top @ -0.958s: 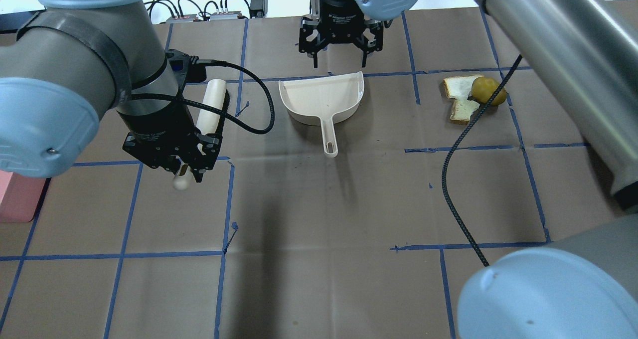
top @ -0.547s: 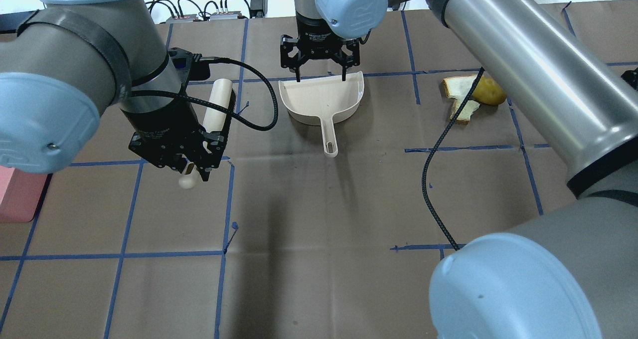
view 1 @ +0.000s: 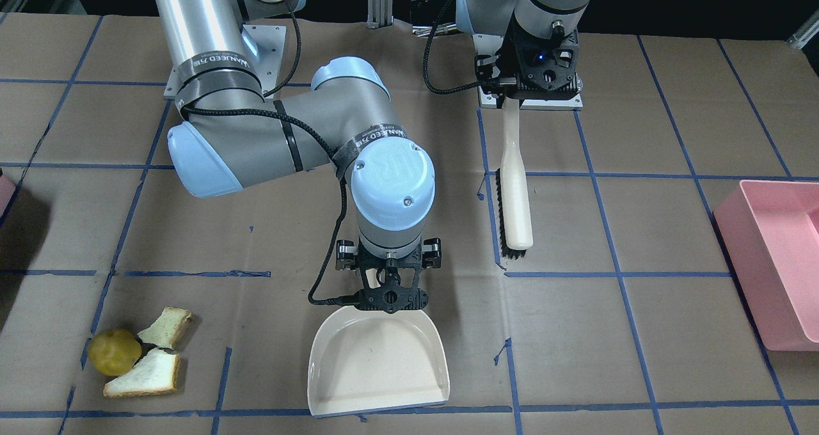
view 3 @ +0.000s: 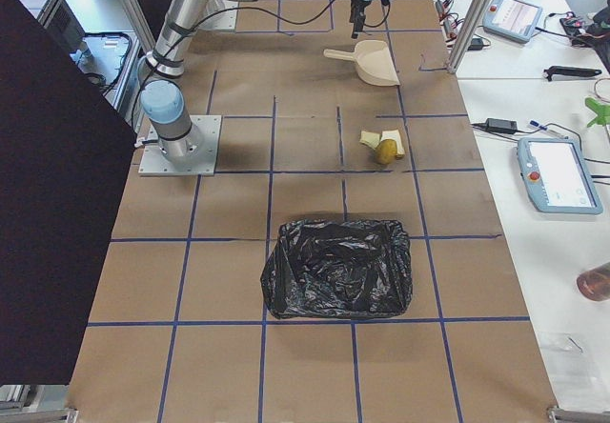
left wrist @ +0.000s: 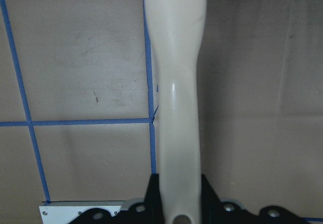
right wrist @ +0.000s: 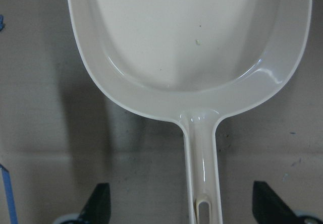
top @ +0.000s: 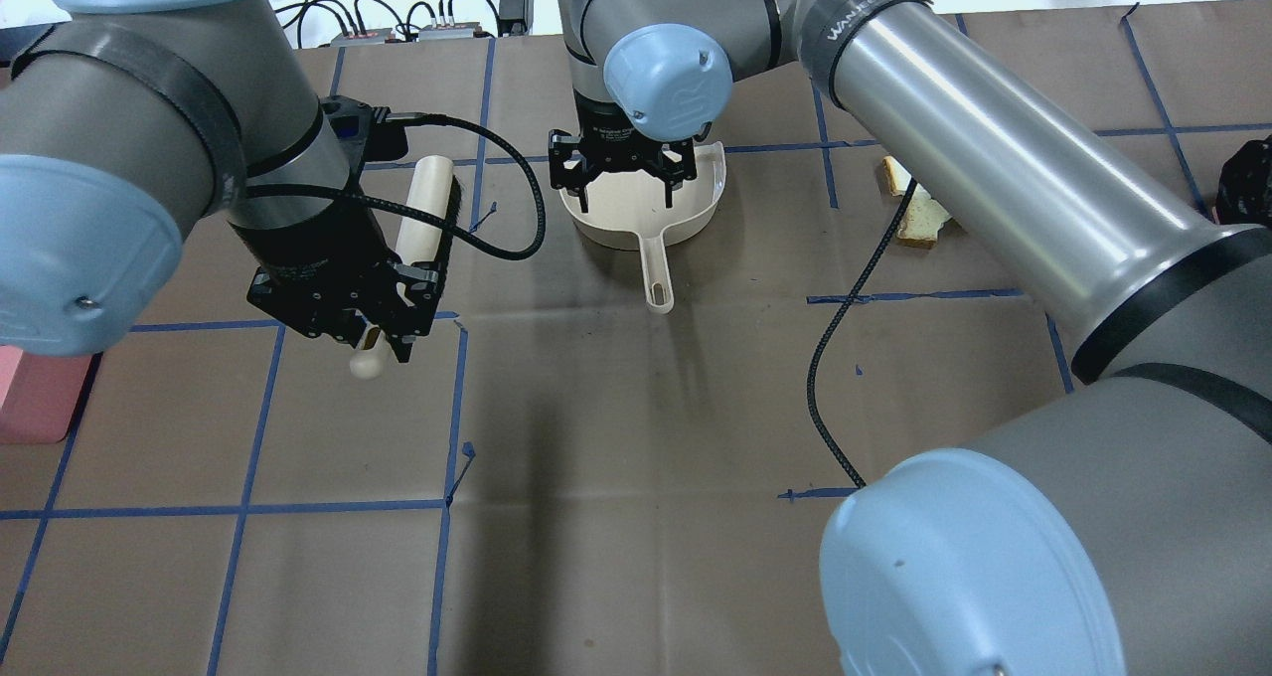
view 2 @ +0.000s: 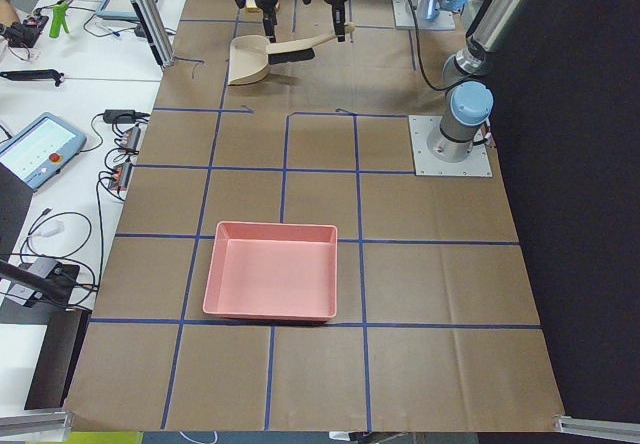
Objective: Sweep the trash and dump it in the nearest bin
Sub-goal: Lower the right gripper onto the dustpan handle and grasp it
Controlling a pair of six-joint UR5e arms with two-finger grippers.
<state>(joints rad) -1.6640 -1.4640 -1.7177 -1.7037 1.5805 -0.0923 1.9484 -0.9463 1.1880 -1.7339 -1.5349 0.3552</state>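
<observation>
My right gripper should keep going down, as its open fingers line up across the dustpan handle, until they are on both sides of the handle near the pan's rim. Then it should close.
The trash lies together on the table: a yellow lemon [view 1: 114, 350] and two bread pieces [view 1: 167, 326] [view 1: 146, 376]. In the overhead view only a bread edge [top: 924, 221] shows past my right arm. A cream dustpan [top: 636, 214] lies flat, handle towards me. My right gripper [top: 624, 184] is open above the pan. In the right wrist view its fingers [right wrist: 98, 204] stand on either side of the dustpan handle [right wrist: 202, 183], apart from it. My left gripper [top: 368, 328] is shut on the handle of a cream brush [top: 427, 209] and holds it above the table, left of the dustpan.
A pink bin [view 1: 774, 262] stands on my left side of the table. A bin lined with a black bag [view 3: 338, 266] stands on my right side, beyond the trash. Blue tape lines mark the brown table cover.
My right gripper has moved back from beyond the dustpan's far rim to over the pan, still open. My left gripper with the brush has barely shifted.
</observation>
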